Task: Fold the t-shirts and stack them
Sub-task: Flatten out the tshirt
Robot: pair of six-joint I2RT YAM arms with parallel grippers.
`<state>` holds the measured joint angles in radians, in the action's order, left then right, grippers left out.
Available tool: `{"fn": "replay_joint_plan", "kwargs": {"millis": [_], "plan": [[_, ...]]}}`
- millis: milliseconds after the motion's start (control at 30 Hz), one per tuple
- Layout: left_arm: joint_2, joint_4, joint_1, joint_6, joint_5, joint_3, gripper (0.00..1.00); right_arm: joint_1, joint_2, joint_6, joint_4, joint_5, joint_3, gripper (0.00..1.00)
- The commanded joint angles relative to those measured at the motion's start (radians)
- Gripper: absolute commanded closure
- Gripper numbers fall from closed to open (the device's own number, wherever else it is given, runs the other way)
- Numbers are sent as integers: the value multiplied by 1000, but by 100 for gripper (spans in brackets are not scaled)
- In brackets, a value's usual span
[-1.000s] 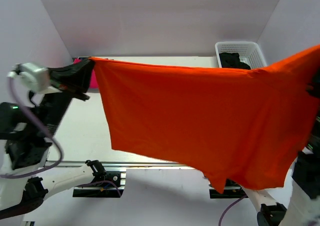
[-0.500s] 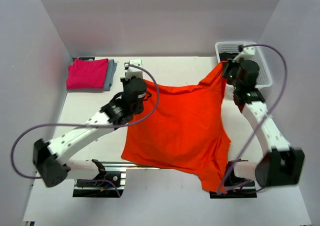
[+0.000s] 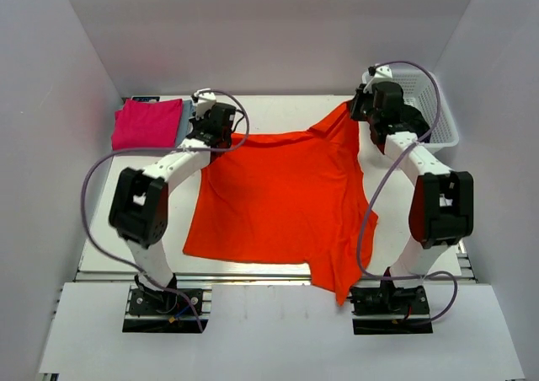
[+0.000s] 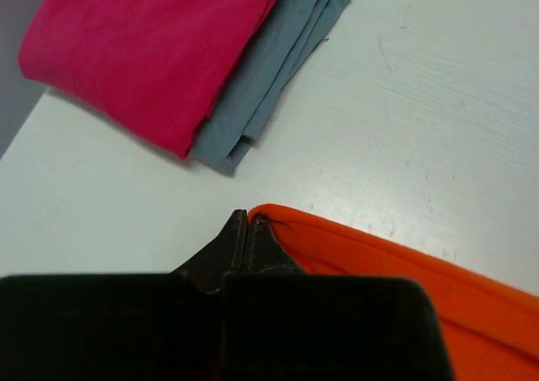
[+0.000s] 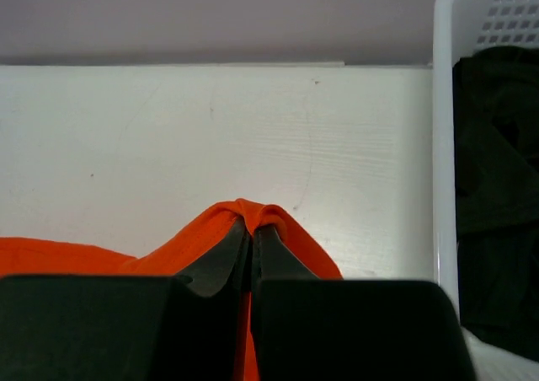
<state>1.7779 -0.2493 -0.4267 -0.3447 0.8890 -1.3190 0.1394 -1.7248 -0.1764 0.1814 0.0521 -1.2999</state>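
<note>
The orange t-shirt's near end (image 3: 338, 287) hangs over the table's front edge, so both of the robot's grippers should pull the t-shirt's far corners toward the back wall (image 3: 269, 79) before putting those corners down.
The orange t-shirt (image 3: 282, 200) lies spread over the table middle, its near hem hanging over the front edge. My left gripper (image 3: 210, 136) is shut on its far left corner (image 4: 278, 225), held a little above the table. My right gripper (image 3: 358, 111) is shut on its far right corner (image 5: 253, 217), the cloth bunched over the fingertips. The folded magenta-pink t-shirt (image 3: 147, 124) lies on the folded blue-grey t-shirt (image 3: 184, 121) at the far left; both show in the left wrist view, pink (image 4: 143, 48) and blue-grey (image 4: 269, 69). Dark t-shirts (image 5: 497, 187) lie in the basket.
A white lattice basket (image 3: 438, 115) stands at the far right corner, right beside my right gripper; its wall (image 5: 445, 145) shows in the right wrist view. Grey walls close in the back and both sides. Bare table (image 3: 278, 107) lies beyond the orange shirt.
Both grippers have carried the orange shirt from stretched in the air down and away from the camera, laying it on the table. The arms are now reached toward the far edge.
</note>
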Motion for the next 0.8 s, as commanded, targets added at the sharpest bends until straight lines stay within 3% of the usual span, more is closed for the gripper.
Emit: {"fn": "replay_joint_plan", "kwargs": {"millis": [0,100,200,533,667,767], "plan": [[84,15,72,4,-108,-155,100,8,-76,8,38,-24,-142,100],[205,-19,124,4,-159,-278,100,15,-163,15,-11,-38,-200,100],[287,-19,170,13,-206,-362,100,22,-255,28,-58,-47,-367,100],[505,99,246,153,-426,-629,100,40,-470,67,-79,-115,-613,100],[563,79,264,153,-489,-686,100,38,-503,54,-86,-124,-642,100],[540,100,273,162,-513,-642,100,37,-467,31,-115,-146,-606,100]]}}
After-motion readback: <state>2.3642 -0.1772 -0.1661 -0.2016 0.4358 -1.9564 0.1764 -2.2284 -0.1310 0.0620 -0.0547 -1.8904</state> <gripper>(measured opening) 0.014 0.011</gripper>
